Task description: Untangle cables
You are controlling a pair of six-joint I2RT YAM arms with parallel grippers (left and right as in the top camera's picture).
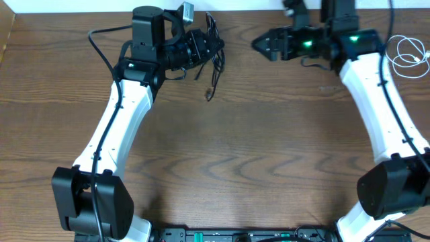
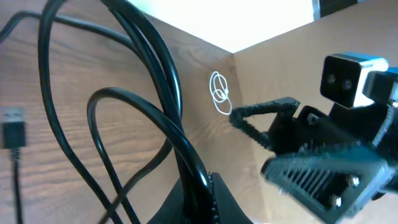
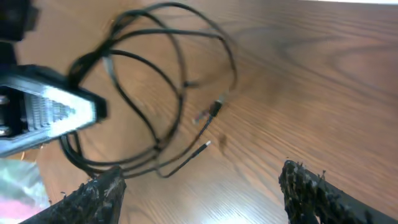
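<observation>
The black cable [image 2: 160, 81] will stay looped at the robot's left gripper when the right gripper pulls a strand of cable, because several strands of cable bunch together [image 2: 191, 167] there.
The black cable [image 1: 213, 75] hangs in loose loops from my left gripper [image 1: 212, 46], which is shut on it near the table's far edge. In the left wrist view the black cable [image 2: 155, 56] runs up from the shut left gripper [image 2: 200, 200], and its flat plug [image 2: 12, 127] dangles at the left. My right gripper [image 1: 259, 44] stands open just right of the loops, holding nothing. In the right wrist view its open gripper [image 3: 202, 196] faces the black cable [image 3: 180, 81] from a short way off. The white cable [image 1: 410, 54] lies coiled at the far right.
The wooden table [image 1: 255, 154] stretches toward me in front of both arms. A thick black robot wire [image 1: 101, 47] curls beside the left arm. In the left wrist view the white cable [image 2: 219, 93] lies beyond a finger of the right gripper [image 2: 264, 112].
</observation>
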